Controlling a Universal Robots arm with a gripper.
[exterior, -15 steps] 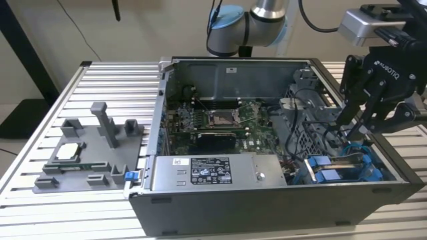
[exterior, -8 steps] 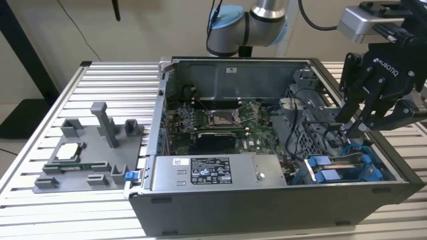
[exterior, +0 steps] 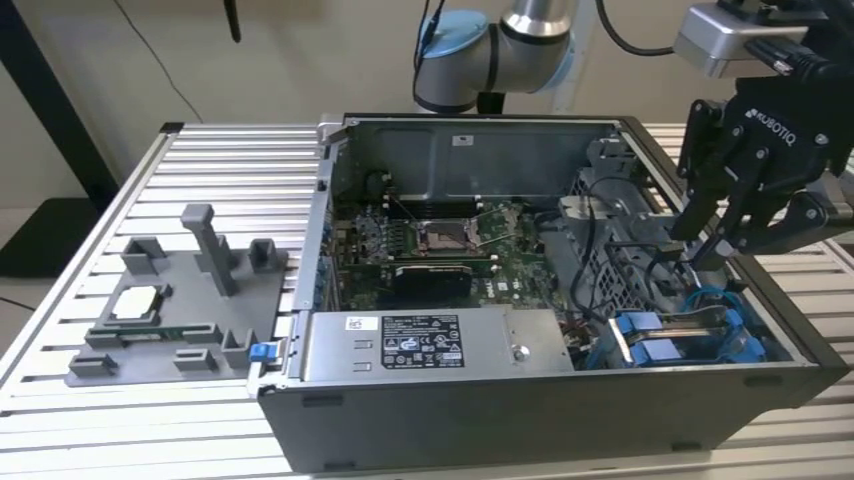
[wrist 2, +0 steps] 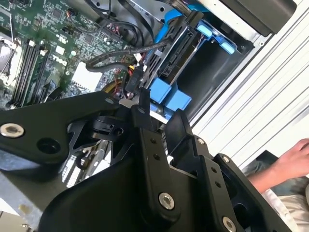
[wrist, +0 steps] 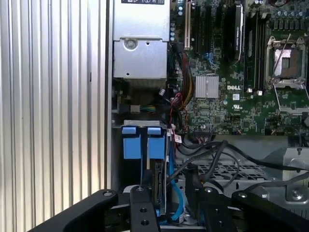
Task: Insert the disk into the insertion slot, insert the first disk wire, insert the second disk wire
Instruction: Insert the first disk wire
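Slack loops (wrist: 235, 149) show in the black disk wire (wrist: 216, 160), so it will bend round and reach the disk when I carry its connector over.
The disk (wrist: 158, 180) stands edge-on in its slot at the corner of the open computer case (exterior: 534, 420), its bright blue carrier tabs (wrist: 140, 144) showing beside it. In the exterior view the blue carrier (exterior: 654, 342) lies low at the case's right end. A blue flat wire (wrist: 173, 193) runs along the disk's end, and black wires (wrist: 207, 155) loop close by. A black plug (wrist 2: 161, 60) sits against the disk's end near a blue tab (wrist 2: 166, 96). My gripper (exterior: 705, 245) hangs over this bay, open (wrist: 174, 193), its fingers either side of the disk's end (wrist 2: 159, 112).
A long silver power-supply box (exterior: 427, 345) lines the case's front wall, next to the bay. The green motherboard (exterior: 427, 240) fills the case floor. A grey fixture (exterior: 174, 300) stands on the slatted table at the exterior view's left. A person's hand (wrist 2: 294, 154) rests outside the case.
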